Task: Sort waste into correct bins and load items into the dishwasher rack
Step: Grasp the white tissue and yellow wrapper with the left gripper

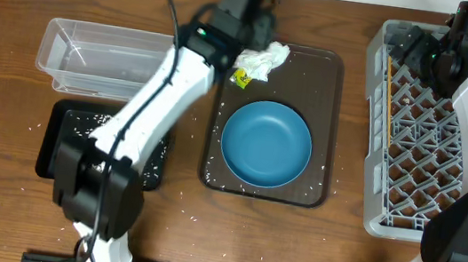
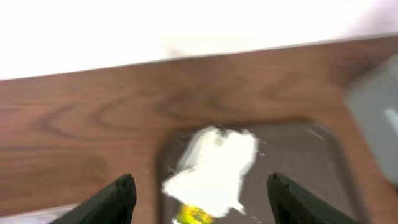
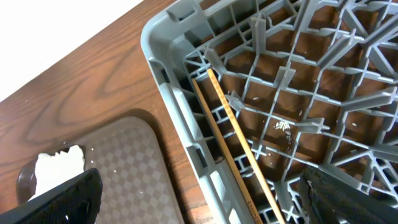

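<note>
The white napkin (image 1: pixel 265 61) and yellow wrapper scrap (image 1: pixel 240 78) are together on the dark tray, below my left gripper's open fingers. I should keep moving down until the fingers close around both.
A crumpled white napkin (image 1: pixel 262 60) (image 2: pixel 214 167) and a yellow wrapper scrap (image 1: pixel 241 78) (image 2: pixel 193 214) lie on the far left corner of the brown tray (image 1: pixel 330 80). My left gripper (image 1: pixel 251 28) (image 2: pixel 200 182) hovers just behind them, open, its fingers still well above the napkin. The blue bowl (image 1: pixel 266 143) sits in the tray's middle. Over the far left corner of the grey rack (image 1: pixel 435 129) (image 3: pixel 163 68), my right gripper (image 1: pixel 432 50) (image 3: pixel 200 183) is wide open and empty. The chopsticks (image 1: pixel 388 96) (image 3: pixel 230 121) lie inside the rack along its left wall.
A clear container (image 1: pixel 104 60) stands at the far left, with a black tray (image 1: pixel 61 141) in front of it, partly under my left arm. Rice grains (image 1: pixel 183 198) are scattered over the table, the black tray and the brown tray.
</note>
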Tool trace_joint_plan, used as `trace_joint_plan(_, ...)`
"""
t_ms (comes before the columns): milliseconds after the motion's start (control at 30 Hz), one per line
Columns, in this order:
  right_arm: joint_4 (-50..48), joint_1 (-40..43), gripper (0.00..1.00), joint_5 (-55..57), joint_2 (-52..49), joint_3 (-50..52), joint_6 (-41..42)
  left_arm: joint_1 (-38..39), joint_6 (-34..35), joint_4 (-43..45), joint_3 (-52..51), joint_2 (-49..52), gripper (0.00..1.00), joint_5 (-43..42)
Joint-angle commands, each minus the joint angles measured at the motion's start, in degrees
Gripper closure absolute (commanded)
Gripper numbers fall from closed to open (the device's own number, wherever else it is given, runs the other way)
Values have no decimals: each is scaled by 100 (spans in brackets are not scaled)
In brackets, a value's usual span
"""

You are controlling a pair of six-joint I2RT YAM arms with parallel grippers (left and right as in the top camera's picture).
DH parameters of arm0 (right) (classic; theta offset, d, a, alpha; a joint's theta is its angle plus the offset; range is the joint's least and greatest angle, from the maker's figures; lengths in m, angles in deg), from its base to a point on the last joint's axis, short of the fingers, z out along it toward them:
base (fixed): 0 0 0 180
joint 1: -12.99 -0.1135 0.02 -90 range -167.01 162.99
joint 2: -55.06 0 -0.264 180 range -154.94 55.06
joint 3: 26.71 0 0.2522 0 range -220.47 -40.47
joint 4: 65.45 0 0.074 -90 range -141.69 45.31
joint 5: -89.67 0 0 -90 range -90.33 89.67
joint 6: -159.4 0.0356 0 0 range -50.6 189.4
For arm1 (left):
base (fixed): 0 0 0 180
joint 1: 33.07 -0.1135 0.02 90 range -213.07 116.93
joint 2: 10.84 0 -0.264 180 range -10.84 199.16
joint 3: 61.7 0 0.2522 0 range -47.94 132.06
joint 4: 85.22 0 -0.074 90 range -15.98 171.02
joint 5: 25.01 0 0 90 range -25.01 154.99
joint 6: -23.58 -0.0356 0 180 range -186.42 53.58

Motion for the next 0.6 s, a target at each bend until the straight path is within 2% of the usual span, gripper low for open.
trace_joint_plan(0,9,46,1,20,-15,-13,61,-170,-133,262,39,638,29,210)
trace_joint_plan(100,9,46,1,17,-15,-13,61,-177,-136,520,39,1093,29,175)
trace_joint_plan(267,9,46,1,20,-15,-13,61,-105,-208,800,39,1670,29,-527)
trace_joint_plan(567,9,46,1,17,-15,-13,61,-59,-339,940,-26,1982,28,-564)
